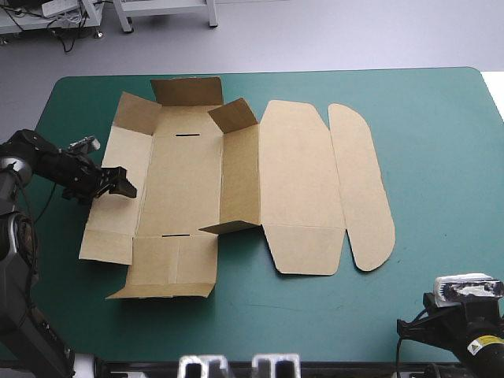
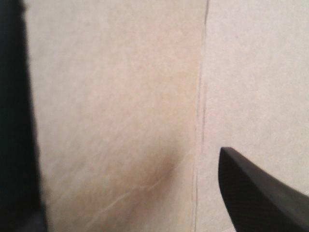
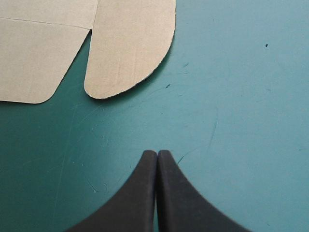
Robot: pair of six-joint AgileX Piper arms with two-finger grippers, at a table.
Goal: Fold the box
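The side panel will swing up together with its end flaps when the robot lifts it, because a long crease joins it to the base of the box.
The brown box lies as a cut sheet in the middle of the table. Its inner long wall and far end flaps stand raised, while the lid and rounded flap lie flat to the right. My left gripper is open over the box's left side panel. In the left wrist view, brown board with a crease fills the space between the fingers. My right gripper is shut, low over the teal-green cover near the table's front right. It holds nothing, and the rounded flap's end lies ahead of it.
Teal-green cover lies bare to the right of the box and along the front edge. The box's front flap reaches toward the front of the table.
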